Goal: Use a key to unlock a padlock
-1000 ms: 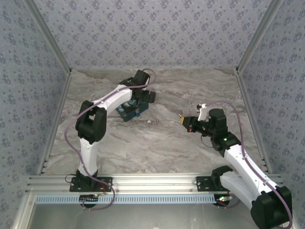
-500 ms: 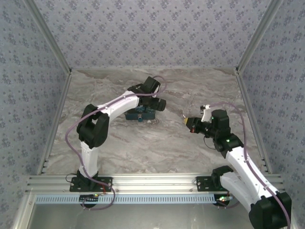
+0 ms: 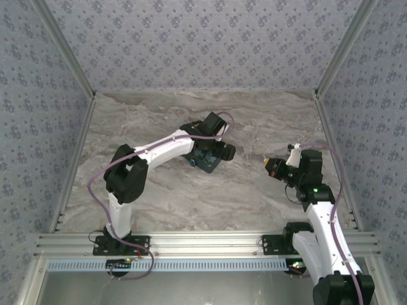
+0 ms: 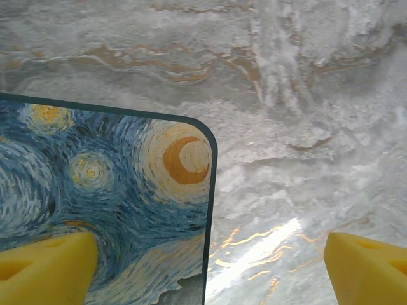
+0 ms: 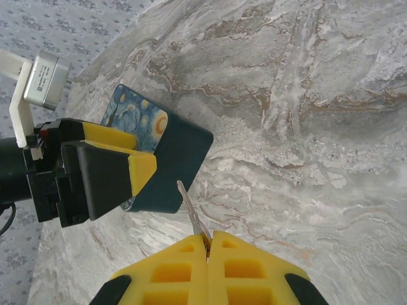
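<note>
The robot's left gripper is hanging over the box's moon corner [image 4: 193, 145], on the other side of the lid from the padlock [image 3: 192, 162], so it should pull back and straddle the padlock before the key arrives.
The starry-night box [image 3: 206, 156] lies mid-table, and a small teal lump at its near-left edge looks like the padlock [image 3: 192, 161]. My left gripper [image 3: 220, 151] hangs over the box with its jaws wide. In the left wrist view the gripper [image 4: 210, 254] is open, one yellow finger [image 4: 44, 267] over the printed lid [image 4: 114, 190] and the other over bare table. My right gripper [image 5: 208, 236] is shut on the key [image 5: 191, 206], whose thin blade points at the box's dark side [image 5: 181, 159]. It hovers right of the box [image 3: 275, 166].
Marble-patterned tabletop [image 3: 191, 197] with patterned walls at the back and both sides. An aluminium rail [image 3: 203, 244] runs along the near edge by the arm bases. Open table lies between the box and the right gripper.
The left gripper has swung to the right, and the box has shifted right with it. The right arm has drawn back to the right and slightly nearer, still holding the key.
</note>
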Controlling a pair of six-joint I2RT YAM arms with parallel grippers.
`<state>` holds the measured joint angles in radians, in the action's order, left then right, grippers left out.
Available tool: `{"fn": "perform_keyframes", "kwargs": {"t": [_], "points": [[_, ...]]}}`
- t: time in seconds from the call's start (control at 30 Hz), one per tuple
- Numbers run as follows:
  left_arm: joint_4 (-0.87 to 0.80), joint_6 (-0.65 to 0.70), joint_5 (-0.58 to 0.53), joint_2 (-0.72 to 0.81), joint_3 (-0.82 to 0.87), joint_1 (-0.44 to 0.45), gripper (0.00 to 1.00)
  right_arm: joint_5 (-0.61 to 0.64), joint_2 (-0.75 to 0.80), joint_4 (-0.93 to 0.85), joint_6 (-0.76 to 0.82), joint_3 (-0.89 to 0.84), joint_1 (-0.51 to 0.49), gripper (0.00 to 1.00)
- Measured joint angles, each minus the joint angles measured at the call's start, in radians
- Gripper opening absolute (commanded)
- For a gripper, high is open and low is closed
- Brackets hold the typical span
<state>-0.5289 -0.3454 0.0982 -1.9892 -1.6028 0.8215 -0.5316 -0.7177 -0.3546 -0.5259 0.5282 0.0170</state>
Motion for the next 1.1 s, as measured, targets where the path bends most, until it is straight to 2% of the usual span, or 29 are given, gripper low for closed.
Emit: {"fn": "perform_keyframes", "kwargs": {"t": [0.23, 0.5, 0.7, 0.87, 1.1], "points": [[-0.005, -0.008, 0.066, -0.085, -0.120, 0.028, 0.91, -0.015, 0.005, -0.054, 0.004, 0.000, 0.042, 0.01], [-0.037, 0.012, 0.091, -0.207, -0.301, 0.032, 0.92, -0.042, 0.005, -0.080, 0.004, 0.000, 0.048, 0.01], [-0.042, 0.039, 0.093, -0.209, -0.307, 0.031, 0.94, -0.066, 0.007, -0.077, 0.004, -0.003, 0.048, 0.02], [0.031, 0.053, 0.084, -0.088, -0.137, 0.011, 0.94, -0.080, 0.010, -0.064, 0.002, -0.027, 0.046, 0.02], [0.250, 0.065, 0.049, 0.270, 0.264, -0.100, 0.95, -0.082, 0.009, -0.019, -0.017, -0.067, 0.010, 0.02]]}}
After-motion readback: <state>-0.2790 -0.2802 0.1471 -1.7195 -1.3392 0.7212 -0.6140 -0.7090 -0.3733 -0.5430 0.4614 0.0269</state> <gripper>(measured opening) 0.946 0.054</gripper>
